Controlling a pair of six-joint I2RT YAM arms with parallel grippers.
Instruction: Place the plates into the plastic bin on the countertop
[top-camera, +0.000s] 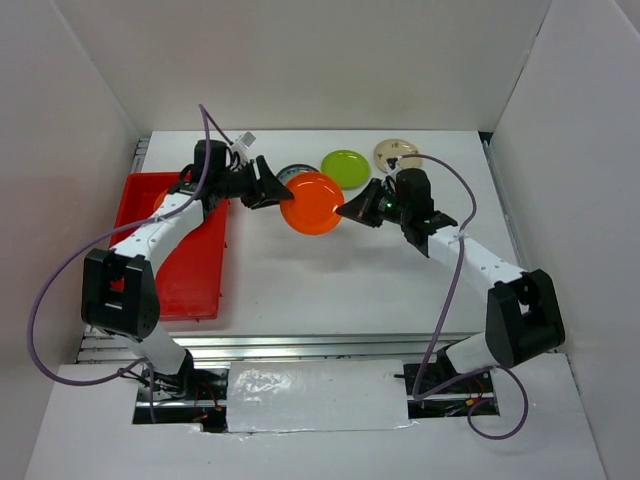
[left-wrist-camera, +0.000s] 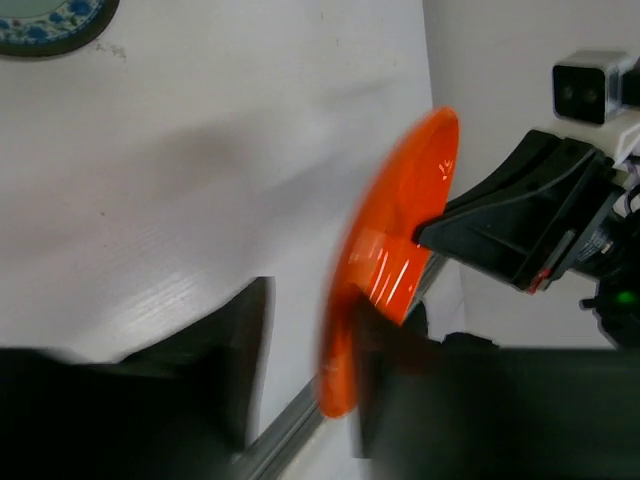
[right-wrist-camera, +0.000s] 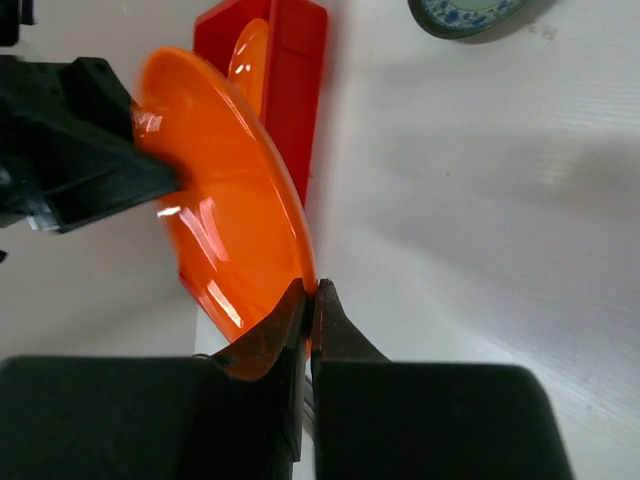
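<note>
The orange plate is in my right gripper, far from the red bin (top-camera: 190, 285), so next my left gripper takes the opposite rim (top-camera: 284, 213) of the plate and puts the plate in the bin.
An orange plate (top-camera: 312, 203) (left-wrist-camera: 390, 260) (right-wrist-camera: 230, 210) hangs tilted on edge above the white countertop (top-camera: 330, 290), between my two arms. My right gripper (top-camera: 352, 210) (right-wrist-camera: 310, 290) is shut on its right rim. On the opposite side, my left gripper (top-camera: 268, 188) (left-wrist-camera: 315, 320) straddles the left rim. One finger touches the plate and a gap shows at the other, so the jaws stand open. The red plastic bin (top-camera: 190, 270) (right-wrist-camera: 300, 60) lies at the left under the left arm. A second orange plate (right-wrist-camera: 250, 60) rests inside it.
A blue-grey patterned plate (top-camera: 292, 173) (left-wrist-camera: 45, 20) (right-wrist-camera: 465, 12), a lime green plate (top-camera: 345, 167) and a cream plate (top-camera: 397, 153) lie at the back of the countertop. A metal rail (top-camera: 300, 345) runs along the near edge. White walls stand on three sides.
</note>
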